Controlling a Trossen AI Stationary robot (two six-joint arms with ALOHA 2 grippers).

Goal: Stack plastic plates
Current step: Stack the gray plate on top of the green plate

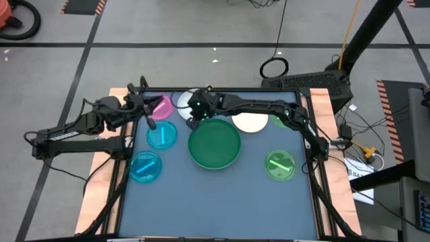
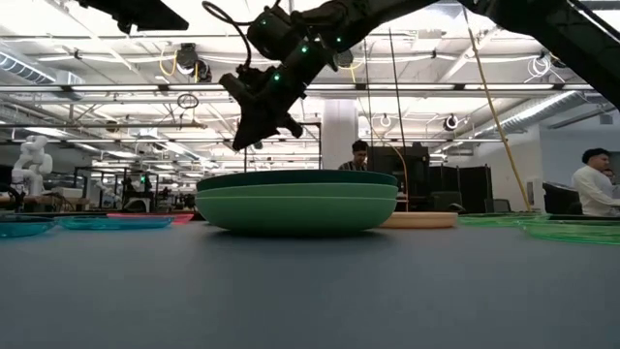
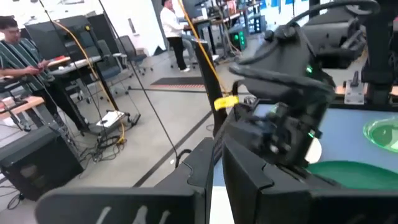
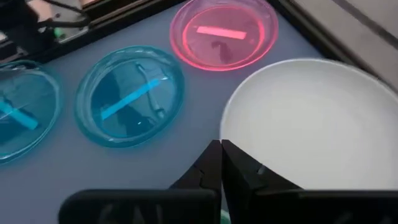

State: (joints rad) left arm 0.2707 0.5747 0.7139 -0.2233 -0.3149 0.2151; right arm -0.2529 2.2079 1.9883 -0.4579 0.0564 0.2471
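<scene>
The robot's closed right gripper hangs above the white plate's rim (image 4: 222,129) near the green stack, so it should move back, open and straddle the rim facing the cream plate.
A dark green plate sits in a lighter green one as a stack (image 1: 215,144) (image 2: 295,206) at mid-table. Flat on the table lie a cream plate (image 1: 250,124), a white plate (image 4: 311,118), a pink one (image 4: 224,34), two blue ones (image 1: 161,135) (image 1: 146,166) and a green striped one (image 1: 281,165). Another green plate (image 1: 277,121) shows partly under the right arm. My right gripper (image 4: 221,155) (image 2: 256,134) hangs shut and empty, slanting down, high above the white plate's near rim. My left gripper (image 1: 146,111) stays raised and level at the far left, its fingers slightly apart, holding nothing.
Wooden rails (image 1: 321,114) and black frame bars edge the table. The near half of the blue-grey surface (image 1: 215,202) holds no objects. People stand in the room beyond the table.
</scene>
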